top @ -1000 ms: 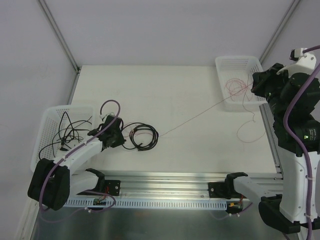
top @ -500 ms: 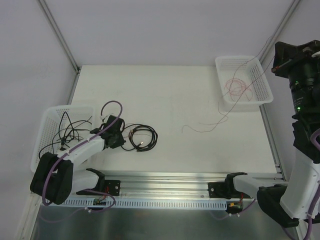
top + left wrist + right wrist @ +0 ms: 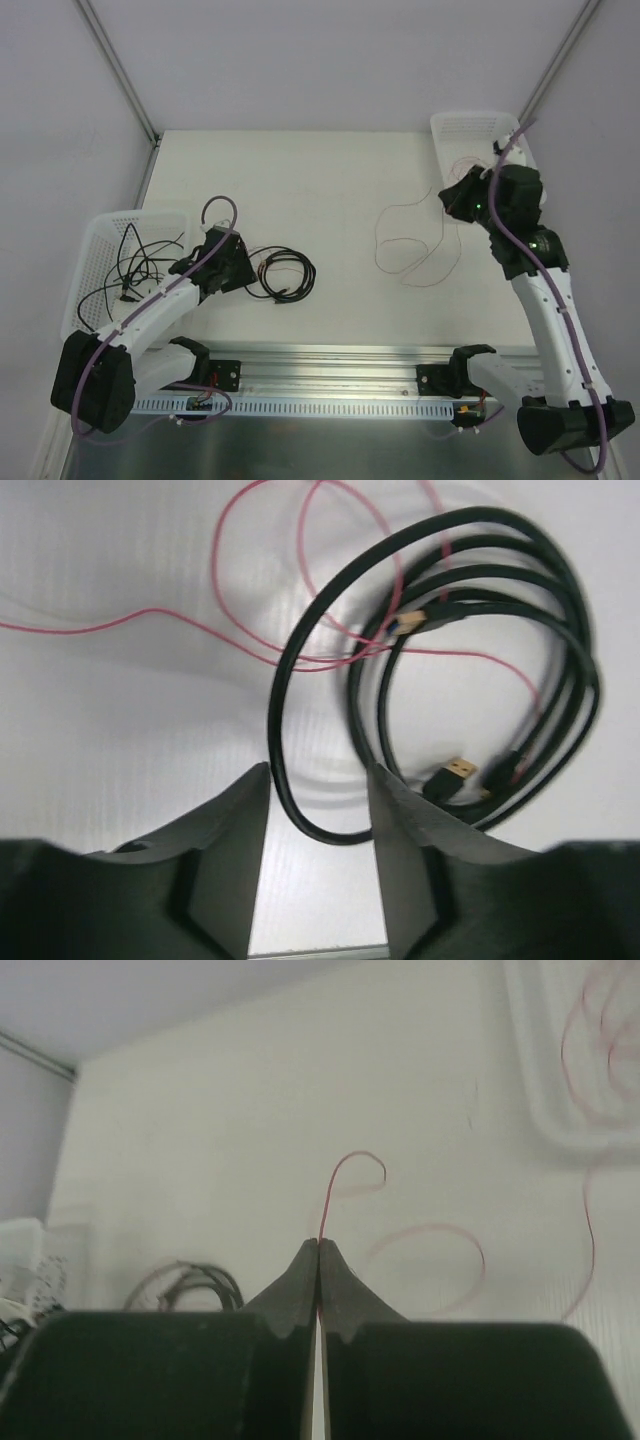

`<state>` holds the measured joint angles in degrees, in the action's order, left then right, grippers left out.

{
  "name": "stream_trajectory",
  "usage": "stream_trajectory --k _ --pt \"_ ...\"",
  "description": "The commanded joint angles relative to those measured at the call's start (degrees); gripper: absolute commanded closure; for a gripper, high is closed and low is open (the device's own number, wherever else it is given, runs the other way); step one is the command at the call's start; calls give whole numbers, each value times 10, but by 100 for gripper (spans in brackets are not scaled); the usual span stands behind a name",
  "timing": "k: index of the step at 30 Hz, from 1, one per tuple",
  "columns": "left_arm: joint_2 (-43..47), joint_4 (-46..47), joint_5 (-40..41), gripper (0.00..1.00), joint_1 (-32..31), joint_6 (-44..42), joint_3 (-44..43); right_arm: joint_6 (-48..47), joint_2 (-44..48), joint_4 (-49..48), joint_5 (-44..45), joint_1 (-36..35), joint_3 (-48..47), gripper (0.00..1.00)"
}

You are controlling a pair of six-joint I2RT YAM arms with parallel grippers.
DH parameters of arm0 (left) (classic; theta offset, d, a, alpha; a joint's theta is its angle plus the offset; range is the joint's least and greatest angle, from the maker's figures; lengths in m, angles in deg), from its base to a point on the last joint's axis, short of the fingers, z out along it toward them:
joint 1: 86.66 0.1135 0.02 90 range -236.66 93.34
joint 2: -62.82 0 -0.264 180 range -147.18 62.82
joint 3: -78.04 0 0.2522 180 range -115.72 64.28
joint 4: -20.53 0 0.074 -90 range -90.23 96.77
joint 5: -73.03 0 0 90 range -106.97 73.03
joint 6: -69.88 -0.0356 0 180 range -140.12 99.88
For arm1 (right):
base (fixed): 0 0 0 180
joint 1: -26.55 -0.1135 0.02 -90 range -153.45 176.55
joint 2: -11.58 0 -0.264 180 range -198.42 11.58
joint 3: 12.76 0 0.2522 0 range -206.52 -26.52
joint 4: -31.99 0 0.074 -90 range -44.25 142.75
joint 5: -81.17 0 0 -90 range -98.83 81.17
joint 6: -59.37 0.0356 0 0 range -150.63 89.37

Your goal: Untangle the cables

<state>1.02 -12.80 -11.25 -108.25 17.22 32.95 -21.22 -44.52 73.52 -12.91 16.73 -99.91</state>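
Note:
Next, I back my left gripper off while my right gripper gathers the slack red wire into the back basket, because loops of red wire [image 3: 378, 646] cross the black coil.
A coil of black cables [image 3: 287, 276] with gold plug ends lies on the white table left of centre; the left wrist view shows the black coil [image 3: 470, 670] with loops of the fine red wire [image 3: 250, 630] crossing it. My left gripper [image 3: 238, 268] sits at the coil's left edge. Its jaws [image 3: 318, 785] stand open, and the coil's nearest loop is raised off the table between the fingertips. My right gripper [image 3: 456, 200] hovers by the right basket, shut on the red wire [image 3: 333, 1185] at its tips [image 3: 320, 1247]. Slack red wire [image 3: 410, 252] loops over the table.
A white basket [image 3: 100, 232] at the left edge holds more black cables. Another white basket [image 3: 470, 122] at the back right holds part of the red wire. Metal frame posts rise at the back corners. A rail runs along the near edge [image 3: 330, 362].
My left gripper has opened and let go of the black coil. The right arm swung from the far right in over the table with the red wire, which went from taut to slack loops.

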Motion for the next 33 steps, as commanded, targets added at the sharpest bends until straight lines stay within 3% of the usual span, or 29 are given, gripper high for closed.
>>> stream_trajectory --k 1,2,5,11,16,19,20,21,24,27,33 --pt "36 -6 -56 54 7 -31 -43 32 13 -3 -9 3 122 99" --pt "44 -9 -72 47 7 -41 -57 32 15 -2 23 3 177 99" --pt "54 -19 -114 36 7 -59 -79 38 4 7 97 4 249 99" --pt "57 -39 -184 32 8 -111 -148 54 -96 -6 115 5 286 96" --pt "53 -46 -207 31 7 -185 -195 83 -177 -17 130 3 277 86" --pt "48 -47 -201 31 7 -232 -209 106 -204 -18 150 1 272 68" --pt "46 -46 -196 31 7 -248 -210 112 -206 -18 159 -3 272 58" --pt "45 -46 -186 31 7 -256 -211 117 -209 -17 167 -7 272 39" --pt "37 -45 -166 31 8 -279 -202 142 -214 4 213 -31 261 14" --pt "30 -38 -163 31 8 -281 -181 185 -224 36 252 -46 246 1" --pt "34 -27 -169 31 8 -283 -155 272 -248 64 303 -60 245 3"
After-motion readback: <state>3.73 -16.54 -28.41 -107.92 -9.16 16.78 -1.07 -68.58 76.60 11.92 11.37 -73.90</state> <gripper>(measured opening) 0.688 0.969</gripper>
